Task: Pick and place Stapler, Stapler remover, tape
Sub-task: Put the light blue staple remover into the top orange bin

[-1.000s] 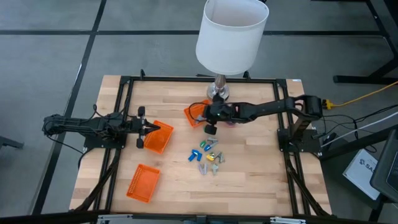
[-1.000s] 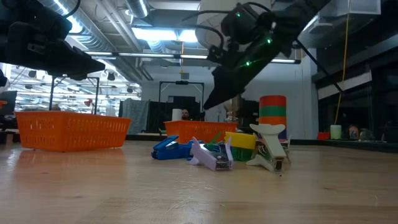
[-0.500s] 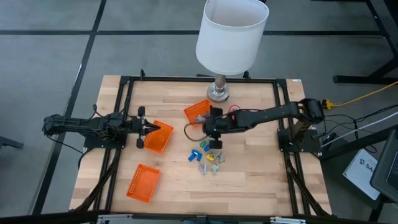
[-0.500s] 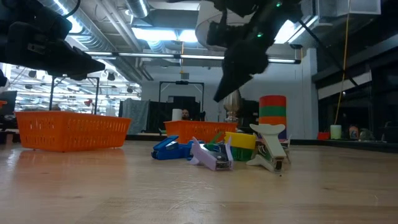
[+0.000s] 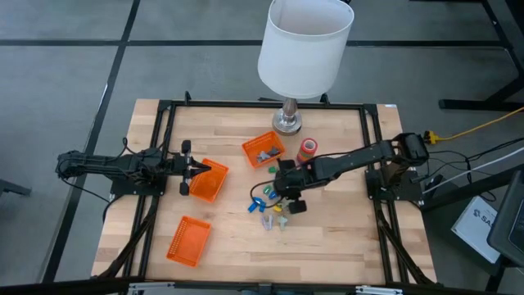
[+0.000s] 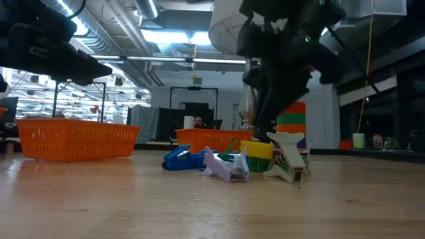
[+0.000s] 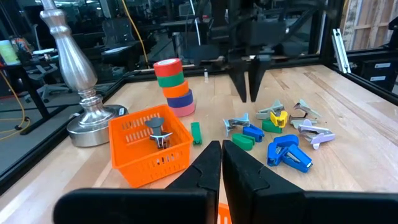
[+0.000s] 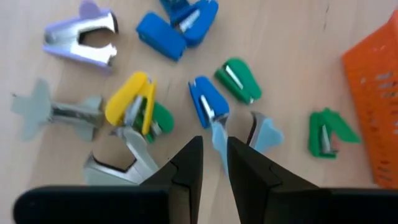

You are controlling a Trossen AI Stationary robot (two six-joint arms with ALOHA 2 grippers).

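Observation:
The light blue staple remover's fingertips gape apart (image 8: 239, 130), so I expect its outer fingertip (image 8: 267, 134) to stay spread and come along when I raise it by one wing.
A loose heap of small staplers and staple removers (image 5: 274, 205) lies at mid-table: blue (image 8: 208, 102), green (image 8: 239, 79), yellow (image 8: 130, 96), a lavender remover (image 8: 81, 40) and grey ones (image 8: 56, 112). The tape (image 5: 309, 149) is a stack of coloured rolls standing on end behind the heap (image 7: 174, 84). My right gripper (image 5: 285, 190) points down just above the heap (image 8: 214, 149), its fingers narrowly open over the blue piece. My left gripper (image 5: 196, 168) waits shut at the left, over an orange basket (image 5: 206, 180).
A small orange basket (image 5: 264, 150) behind the heap holds a grey staple remover (image 7: 158, 130). A flat orange basket (image 5: 188, 240) lies near the left front. A lamp (image 5: 286, 123) with a white shade stands at the far edge. A lone green stapler (image 8: 326, 134) lies beside the small basket.
My right gripper has moved from above the small orange basket toward the near edge and down, and now stands over the heap. The tape stack, hidden under the arm before, now shows.

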